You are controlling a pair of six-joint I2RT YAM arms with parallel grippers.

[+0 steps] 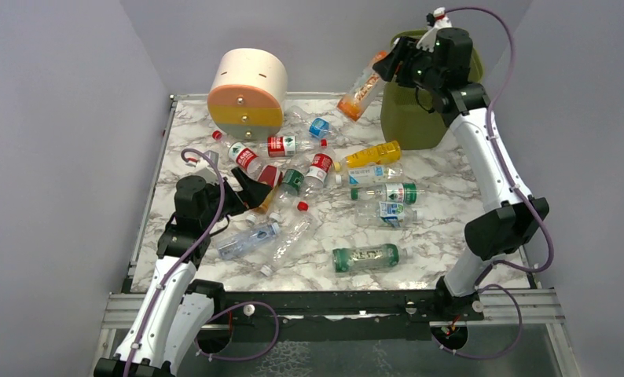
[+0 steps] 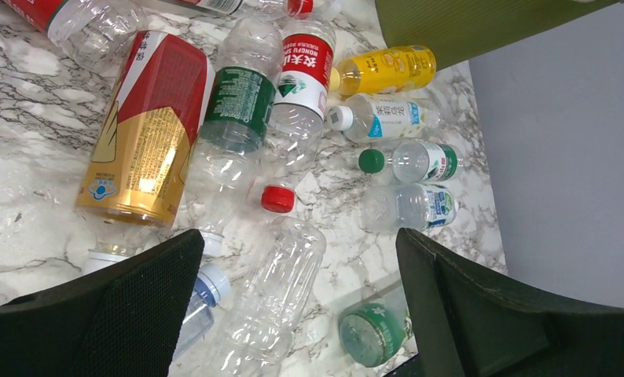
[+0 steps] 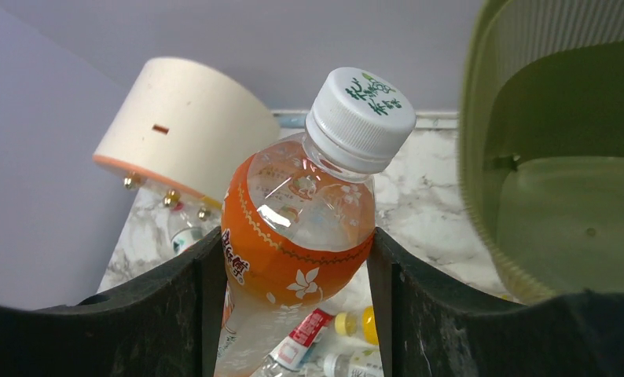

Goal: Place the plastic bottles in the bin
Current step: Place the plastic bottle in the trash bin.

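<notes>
The orange-labelled bottle's base (image 1: 354,107) is hanging outside the bin, so the robot's right gripper needs to keep moving the bottle across until its base is above the bin's opening (image 3: 580,149).
My right gripper (image 1: 391,64) (image 3: 293,259) is shut on a clear plastic bottle (image 1: 361,90) (image 3: 305,220) with an orange label and a white cap. It holds the bottle tilted in the air, just left of the olive-green bin (image 1: 419,118) (image 3: 560,196), whose open inside shows at the right of the wrist view. My left gripper (image 1: 250,196) (image 2: 297,239) is open and low over the scattered plastic bottles. A clear white-capped bottle (image 2: 281,290) lies beyond its fingers, untouched. Several more bottles lie on the marble table (image 1: 450,181).
A cream, orange and yellow round drawer box (image 1: 247,90) (image 3: 175,126) stands at the back left. A red-and-gold can (image 2: 148,129) lies by the left gripper. A green bottle (image 1: 365,257) lies near the front edge. Grey walls close in three sides.
</notes>
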